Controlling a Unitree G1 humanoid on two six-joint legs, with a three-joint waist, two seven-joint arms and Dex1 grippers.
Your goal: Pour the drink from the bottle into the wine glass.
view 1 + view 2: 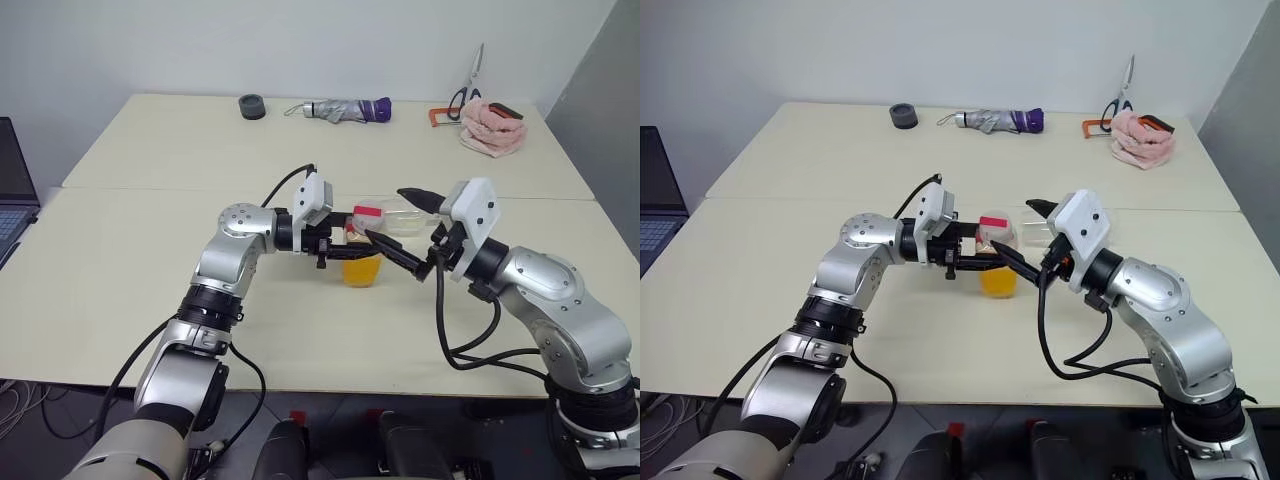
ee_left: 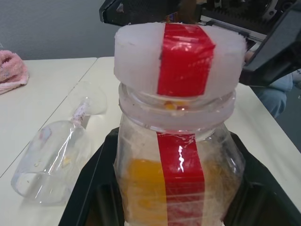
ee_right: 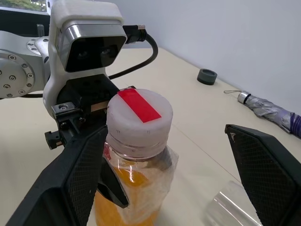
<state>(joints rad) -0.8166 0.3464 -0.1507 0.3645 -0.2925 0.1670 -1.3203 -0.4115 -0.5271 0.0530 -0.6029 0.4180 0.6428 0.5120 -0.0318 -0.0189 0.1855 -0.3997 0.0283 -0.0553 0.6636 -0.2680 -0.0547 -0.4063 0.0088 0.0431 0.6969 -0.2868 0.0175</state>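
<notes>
The red strip (image 3: 154, 116) ends at the white cap's bottom edge, so the cap (image 3: 136, 132) will come away in one piece with the strip when I pull it off.
A small clear bottle (image 1: 362, 262) is held upright, its lower half filled with the orange-yellow drink (image 3: 129, 190). It has a white cap (image 3: 139, 121) with a red strip across the top and down the side. My left gripper (image 1: 345, 245) reaches in from the left and is shut on the bottle's body. My right gripper (image 1: 386, 213) is open at cap height, one finger close beside the bottle's neck and the other well apart. The wine glass (image 1: 400, 218) lies on its side on the table just behind the bottle, and looks empty.
At the table's far edge lie a folded grey and purple umbrella (image 1: 345, 110), a small black round thing (image 1: 252, 106), a pink cloth (image 1: 492, 128) and scissors (image 1: 468, 90). A laptop (image 1: 15, 190) sits at the far left. A seam crosses the table (image 1: 150, 190).
</notes>
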